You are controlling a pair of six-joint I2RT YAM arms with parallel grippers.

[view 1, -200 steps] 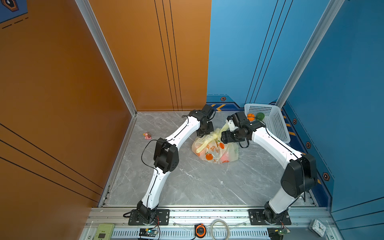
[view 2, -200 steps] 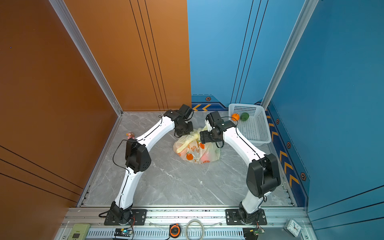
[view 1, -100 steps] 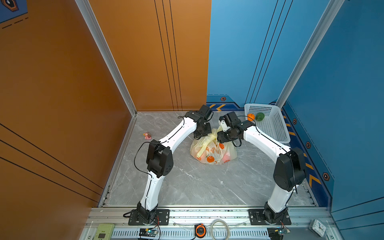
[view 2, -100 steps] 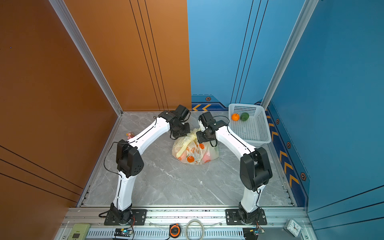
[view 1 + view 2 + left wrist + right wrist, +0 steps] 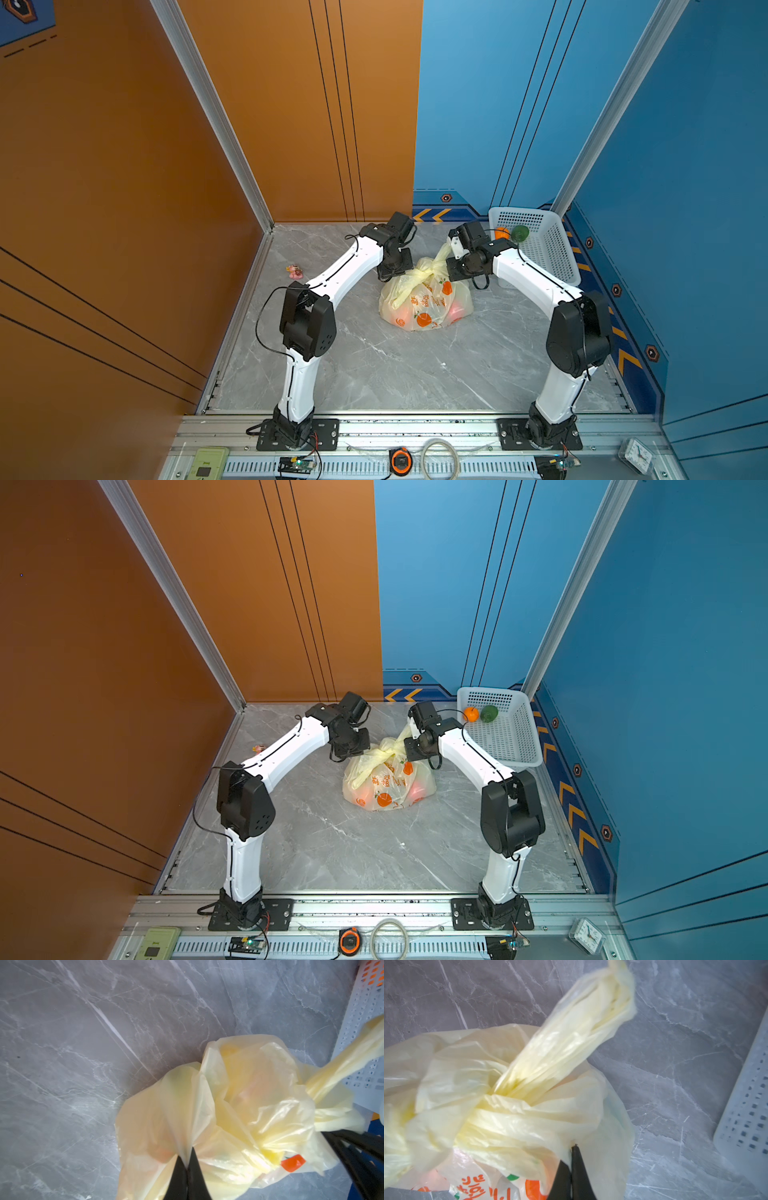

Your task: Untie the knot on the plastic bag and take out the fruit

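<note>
The bag's plastic bunches slack (image 5: 423,269) all around the knot. Next, my left gripper draws its pinched fold (image 5: 184,1144) away from my right gripper so that the knot gets looser.
The pale yellow plastic bag (image 5: 426,301) (image 5: 388,785) with orange prints lies on the grey floor between both arms. Its knot (image 5: 432,268) (image 5: 388,752) (image 5: 492,1097) sits on top, still tied, and one handle strip (image 5: 581,1022) sticks up from it. My left gripper (image 5: 188,1159) (image 5: 392,274) is shut on a pinched fold of the bag's top, left of the knot. At the knot's right side, my right gripper (image 5: 572,1153) (image 5: 451,274) is shut on the plastic. Fruit shows as red and orange glows (image 5: 455,309) through the bag.
A white perforated basket (image 5: 557,249) (image 5: 515,737) stands at the back right, close to the right arm, holding an orange fruit (image 5: 501,233) and a green one (image 5: 519,233). A tiny pink toy (image 5: 294,272) lies near the left wall.
The right gripper's jaws have shut on the bag's plastic beside the knot. Both arms have shifted, and their elbows now stand further left. The left gripper stays shut on the bag.
</note>
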